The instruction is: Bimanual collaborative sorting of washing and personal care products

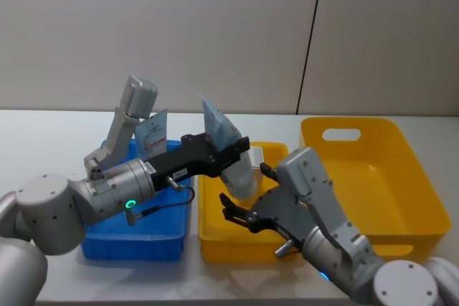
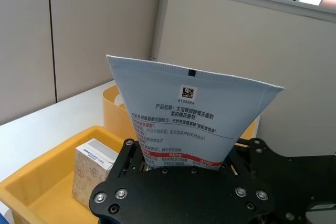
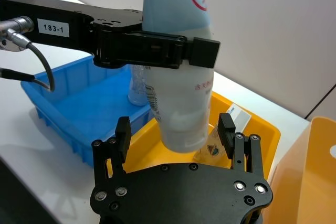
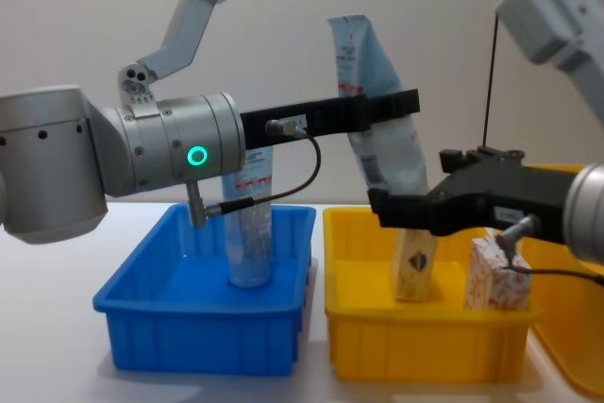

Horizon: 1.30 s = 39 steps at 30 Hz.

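Observation:
The crimped end (image 1: pixel 216 118) points up at a slant above my left gripper. The pale-blue squeeze tube (image 1: pixel 242 180) will keep that end up when I carry it by its lower end.
A pale-blue squeeze tube (image 1: pixel 226 141) hangs tilted over the small yellow bin (image 1: pixel 215 245), crimped end up, with my left gripper (image 1: pixel 233 157) shut around its middle. My right gripper (image 3: pixel 174 129) sits at the tube's (image 3: pixel 181 93) lower cap end, open, one finger (image 3: pixel 123 129) on each side with gaps to the tube. A second tube (image 4: pixel 250 224) stands upright in the blue bin (image 4: pixel 189 337). Two cream boxes (image 4: pixel 415 266) (image 4: pixel 491 276) stand in the small yellow bin (image 4: pixel 425 346).
A large yellow bin (image 1: pixel 401 177) with handle slots stands at the right on the white table. The blue bin (image 1: pixel 136 238) is close against the small yellow bin's left side. A grey partition wall stands behind.

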Motion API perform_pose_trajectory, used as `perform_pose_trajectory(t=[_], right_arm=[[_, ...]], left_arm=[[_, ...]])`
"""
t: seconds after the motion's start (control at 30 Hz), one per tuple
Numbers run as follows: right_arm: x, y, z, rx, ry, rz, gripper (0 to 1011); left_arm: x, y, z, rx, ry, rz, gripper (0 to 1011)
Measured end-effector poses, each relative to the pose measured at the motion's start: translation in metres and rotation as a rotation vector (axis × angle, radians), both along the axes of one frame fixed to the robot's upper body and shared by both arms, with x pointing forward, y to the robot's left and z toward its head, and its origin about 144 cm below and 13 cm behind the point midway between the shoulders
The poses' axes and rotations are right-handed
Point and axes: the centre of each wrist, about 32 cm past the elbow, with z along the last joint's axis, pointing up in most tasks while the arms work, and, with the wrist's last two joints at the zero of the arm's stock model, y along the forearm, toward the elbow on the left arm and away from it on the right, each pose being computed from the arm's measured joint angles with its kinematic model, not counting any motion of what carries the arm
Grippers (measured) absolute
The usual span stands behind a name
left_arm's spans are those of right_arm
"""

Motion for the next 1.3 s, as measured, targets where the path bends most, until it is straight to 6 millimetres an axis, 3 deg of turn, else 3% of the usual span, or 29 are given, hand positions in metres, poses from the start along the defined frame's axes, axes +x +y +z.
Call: perform_pose_trajectory(t=[0.7, 0.93, 1.07, 1.3], right_arm=[[0.026, 0.038, -0.013, -0.076, -0.088, -0.070, 972], [0.030, 0.045, -0.015, -0.086, -0.107, -0.087, 807], [0.031, 0.047, -0.016, -0.089, -0.112, -0.089, 663], [0.033, 0.050, -0.017, -0.092, -0.119, -0.093, 545]], left_arm=[[0.000, 0.000, 0.000, 0.000, 0.000, -0.001, 360], [0.000, 0.000, 0.000, 0.000, 0.000, -0.001, 360], [0.000, 0.000, 0.000, 0.000, 0.000, 0.000, 360], [0.000, 0.000, 0.000, 0.001, 0.000, 0.000, 360]])
